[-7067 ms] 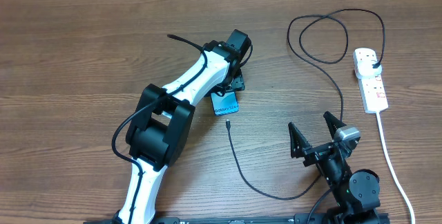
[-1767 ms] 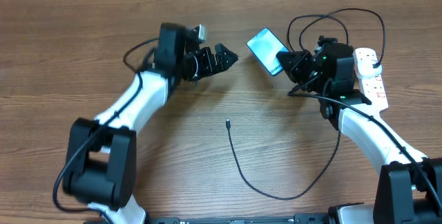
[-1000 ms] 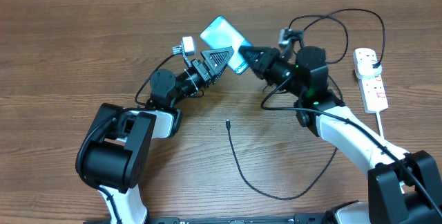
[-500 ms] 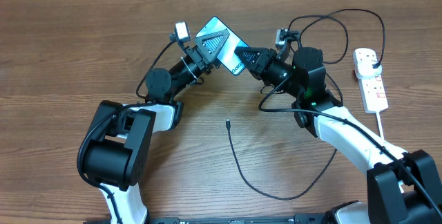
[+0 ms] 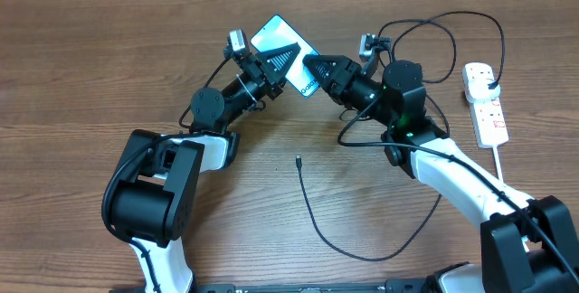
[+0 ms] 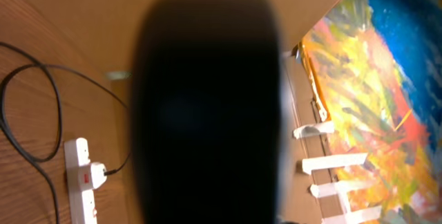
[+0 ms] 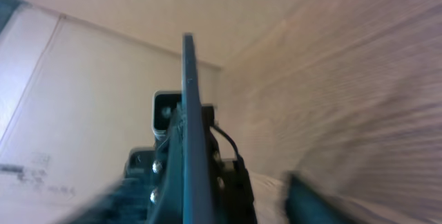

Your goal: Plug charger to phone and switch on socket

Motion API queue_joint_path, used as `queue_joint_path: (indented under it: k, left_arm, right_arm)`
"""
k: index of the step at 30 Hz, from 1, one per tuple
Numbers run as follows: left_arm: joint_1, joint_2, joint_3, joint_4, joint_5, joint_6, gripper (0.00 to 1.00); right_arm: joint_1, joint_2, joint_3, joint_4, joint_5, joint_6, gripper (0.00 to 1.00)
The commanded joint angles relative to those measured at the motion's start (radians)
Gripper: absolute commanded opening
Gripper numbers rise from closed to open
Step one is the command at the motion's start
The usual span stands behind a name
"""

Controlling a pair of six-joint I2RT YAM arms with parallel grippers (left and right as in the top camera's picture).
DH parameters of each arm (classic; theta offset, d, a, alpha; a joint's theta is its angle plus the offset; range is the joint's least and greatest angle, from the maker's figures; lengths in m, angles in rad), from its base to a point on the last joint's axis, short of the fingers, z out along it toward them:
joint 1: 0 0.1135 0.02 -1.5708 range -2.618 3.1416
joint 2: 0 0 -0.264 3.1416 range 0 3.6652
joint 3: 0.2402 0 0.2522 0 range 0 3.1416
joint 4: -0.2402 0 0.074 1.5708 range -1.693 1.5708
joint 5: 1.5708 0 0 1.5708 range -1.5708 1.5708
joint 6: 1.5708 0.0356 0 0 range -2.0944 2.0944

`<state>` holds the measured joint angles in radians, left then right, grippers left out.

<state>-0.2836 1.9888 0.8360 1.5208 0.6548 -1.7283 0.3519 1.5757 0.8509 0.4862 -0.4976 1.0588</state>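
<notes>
The phone [image 5: 283, 43] is at a slant in my left gripper, so next my right gripper should back away, and my left gripper turns the phone straight before my right gripper takes the connector tip [image 5: 298, 161].
The phone [image 5: 279, 38], its light-blue screen up, hangs tilted above the table between the two arms. My left gripper [image 5: 282, 61] is shut on its lower left part. My right gripper [image 5: 312, 67] stands open at the phone's right end, its fingers clear of it. From the right wrist the phone [image 7: 188, 113] shows edge-on, with gaps to my blurred fingers [image 7: 311, 196]. From the left wrist the phone [image 6: 207, 113] is a dark blur that hides my fingers. The charger's connector tip [image 5: 298, 160] lies loose on the table. Its cable [image 5: 344, 250] loops round to a plug [image 5: 488, 83] in the socket [image 5: 487, 103].
The socket's thick white cord [image 5: 516, 212] runs down the right side to the table's front edge. The black cable makes loops [image 5: 434, 49] at the back right, behind my right arm. In the left wrist view the socket [image 6: 79, 182] lies low on the left.
My left gripper has closed on the phone and my right gripper has opened off it. The phone has been lifted well clear of the table.
</notes>
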Motion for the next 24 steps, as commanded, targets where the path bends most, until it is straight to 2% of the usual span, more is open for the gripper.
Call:
queue_joint_path:
  k: [1, 5, 8, 9, 15, 22, 24]
  left_arm:
    - [0.060, -0.014, 0.024, -0.211, 0.201, -0.060, 0.04]
    - [0.124, -0.014, 0.031, -0.526, 0.383, -0.027, 0.04]
    - [0.153, -0.013, 0.072, -0.743, 0.494, -0.010, 0.04]
    - [0.166, -0.004, 0.121, -0.827, 0.562, 0.040, 0.04]
    - [0.158, 0.105, 0.348, -0.846, 0.808, 0.045, 0.04]
    - [0.113, 0.220, 0.484, -0.848, 0.792, 0.010, 0.04]
    - [0.095, 0.261, 0.505, -0.845, 0.803, -0.063, 0.04]
  right_arm:
    - [-0.105, -0.070, 0.013, -0.156, -0.125, -0.214, 1.00]
    - [-0.158, -0.253, 0.014, -0.532, 0.026, -0.486, 1.00]
    - [-0.150, -0.360, 0.014, -0.739, 0.155, -0.603, 1.00]
    - [-0.145, -0.400, 0.014, -0.819, 0.194, -0.644, 1.00]
    - [-0.121, -0.439, 0.014, -1.012, 0.262, -0.716, 0.99]
    - [-0.085, -0.439, 0.014, -1.107, 0.293, -0.716, 1.00]
    - [-0.080, -0.439, 0.014, -1.130, 0.304, -0.716, 1.00]
